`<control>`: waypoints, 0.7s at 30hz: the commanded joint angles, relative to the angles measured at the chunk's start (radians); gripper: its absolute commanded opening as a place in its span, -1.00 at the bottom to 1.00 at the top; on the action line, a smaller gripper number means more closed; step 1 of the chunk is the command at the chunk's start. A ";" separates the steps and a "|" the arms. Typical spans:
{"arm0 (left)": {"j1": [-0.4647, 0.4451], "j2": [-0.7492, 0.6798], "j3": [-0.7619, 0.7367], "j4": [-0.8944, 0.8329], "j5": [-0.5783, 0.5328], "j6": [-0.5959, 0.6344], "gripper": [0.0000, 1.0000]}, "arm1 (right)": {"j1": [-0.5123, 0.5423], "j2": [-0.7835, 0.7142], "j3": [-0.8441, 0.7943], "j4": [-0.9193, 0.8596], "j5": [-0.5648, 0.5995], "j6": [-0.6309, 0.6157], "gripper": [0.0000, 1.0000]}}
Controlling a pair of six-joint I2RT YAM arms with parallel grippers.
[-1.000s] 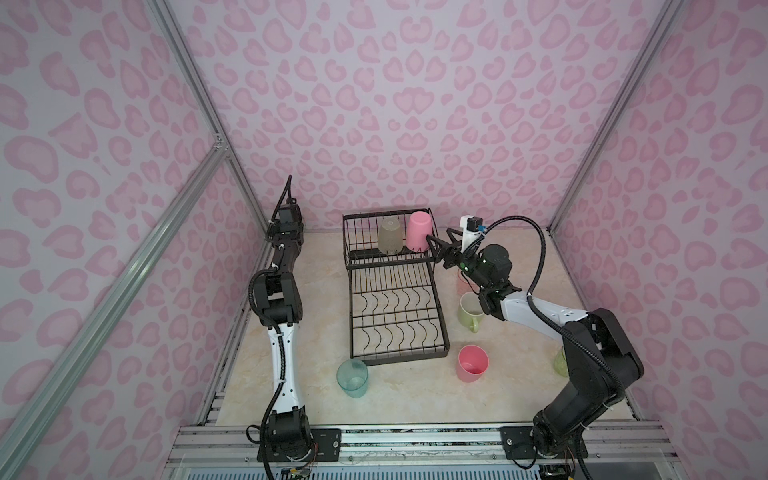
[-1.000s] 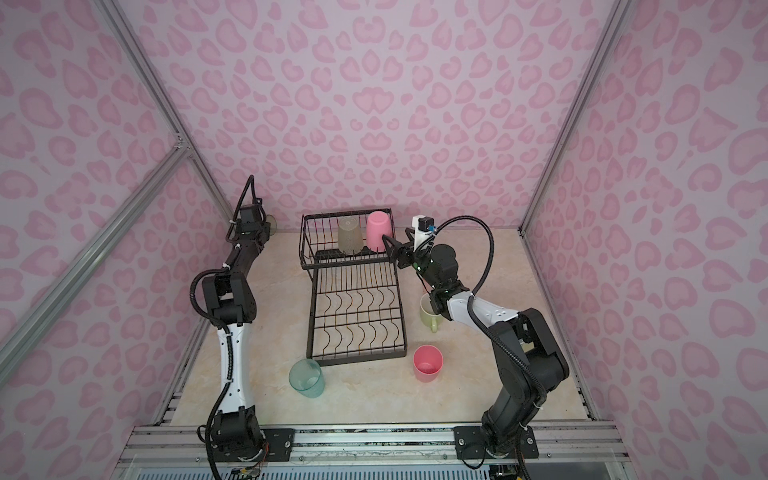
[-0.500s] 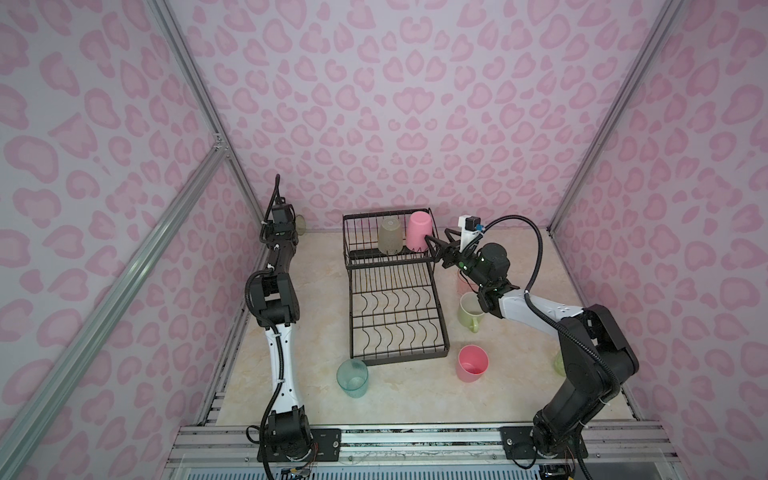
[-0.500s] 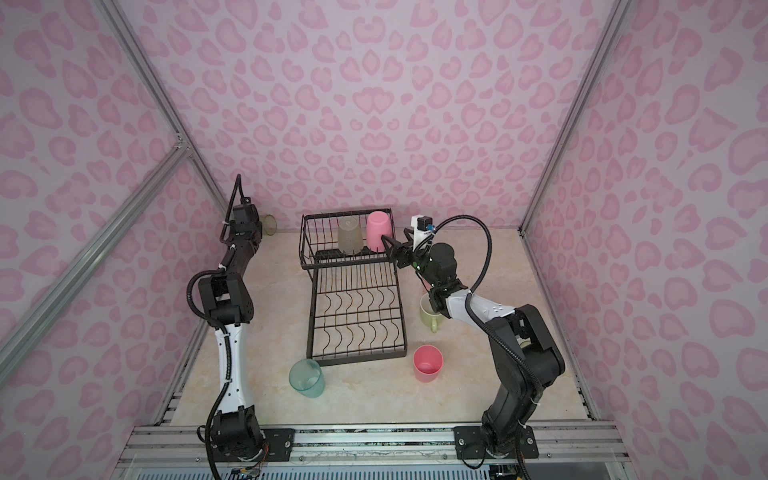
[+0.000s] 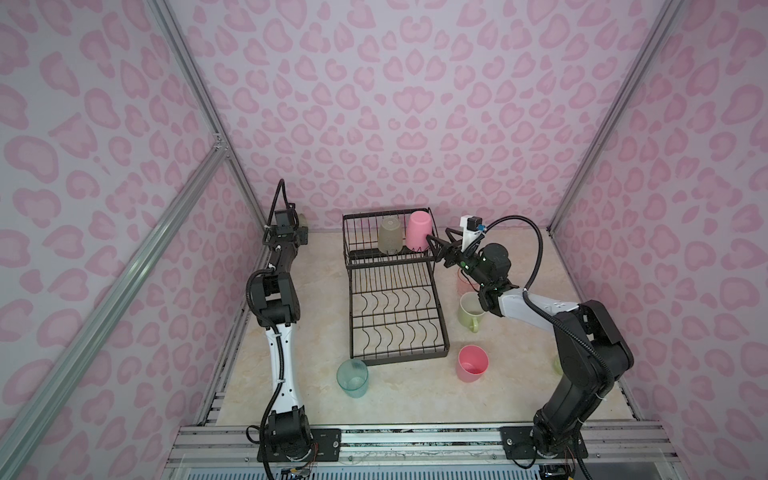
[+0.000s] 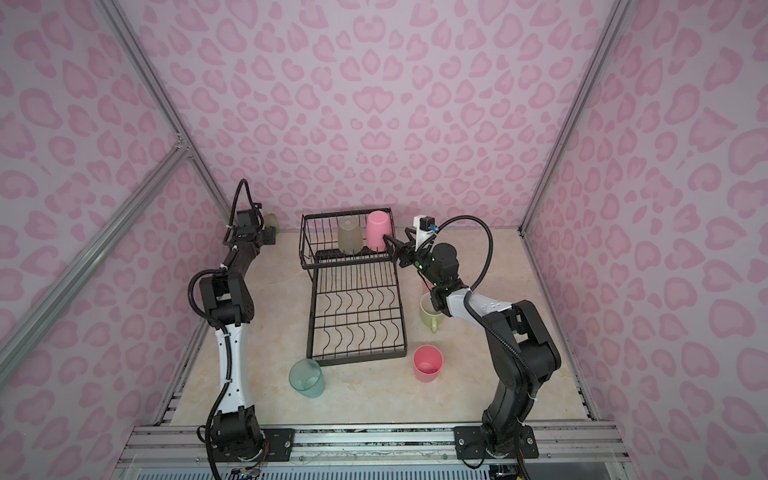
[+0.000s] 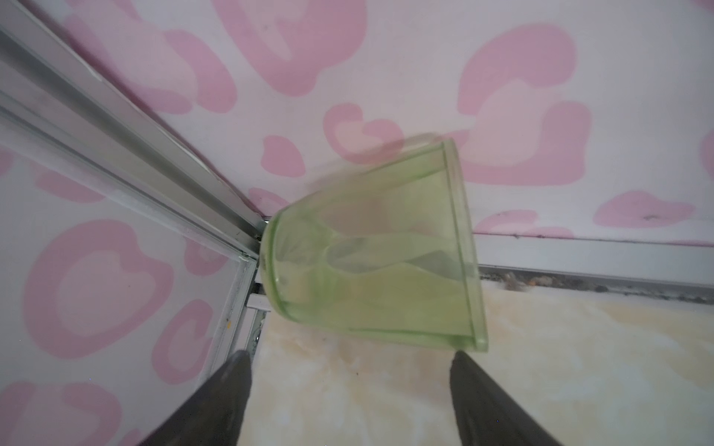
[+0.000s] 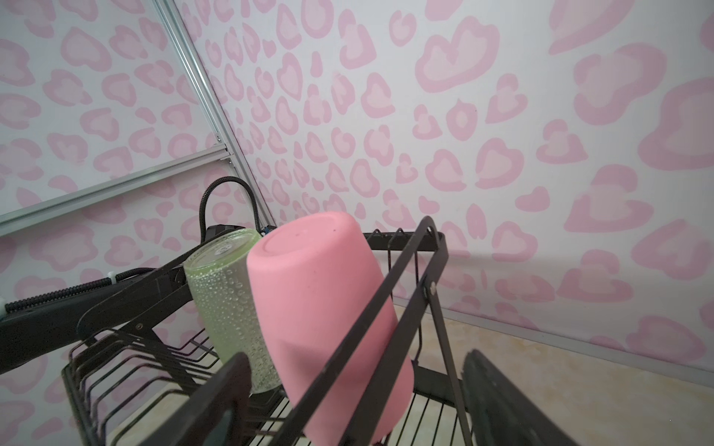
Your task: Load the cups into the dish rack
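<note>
I should back off and pinch the cup's near rim (image 7: pixel 476 343), because the yellow-green cup leans at the corner wall with its opening (image 7: pixel 465 245) facing across my left gripper's fingers.
The black wire dish rack (image 5: pixel 401 358) stands mid-table. In its raised basket a frosted grey-olive cup (image 5: pixel 390 235) and a pink cup (image 5: pixel 417 230) stand upside down. My right gripper (image 5: pixel 436 243) is open at the basket's right side, its fingers either side of the basket's rim wires with the pink cup (image 8: pixel 328 309) just beyond. My left gripper (image 7: pixel 349 363) is open in the far left corner. A yellow-green cup (image 7: pixel 371 251) is tilted and blurred just past its fingertips, one tip close to the rim. A teal cup (image 5: pixel 352 377), a second pink cup (image 5: pixel 472 363) and a pale green mug (image 5: pixel 470 311) stand on the table.
A pink-orange cup (image 5: pixel 463 282) is mostly hidden behind the right wrist. Another yellow-green cup (image 5: pixel 558 365) peeks out behind the right arm's elbow. Pink-patterned walls and aluminium frame posts (image 7: pixel 154 162) close in the corner round the left gripper.
The left arm has reached farther into the far left corner and its jaws have widened, with the yellow-green cup now free ahead of them. The right arm has barely moved.
</note>
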 commanded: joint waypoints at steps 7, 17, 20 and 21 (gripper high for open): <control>0.002 -0.196 -0.124 0.132 0.079 -0.016 0.63 | 0.000 0.051 0.024 0.007 -0.009 0.006 0.68; 0.003 -0.345 -0.358 0.324 0.127 -0.091 0.63 | 0.000 0.061 0.027 0.021 -0.017 0.005 0.69; 0.004 -0.368 -0.380 0.350 0.131 -0.112 0.68 | -0.001 0.064 0.028 0.025 -0.014 0.001 0.69; 0.005 -0.371 -0.383 0.356 0.126 -0.118 0.70 | 0.000 0.066 0.027 0.025 -0.014 -0.002 0.69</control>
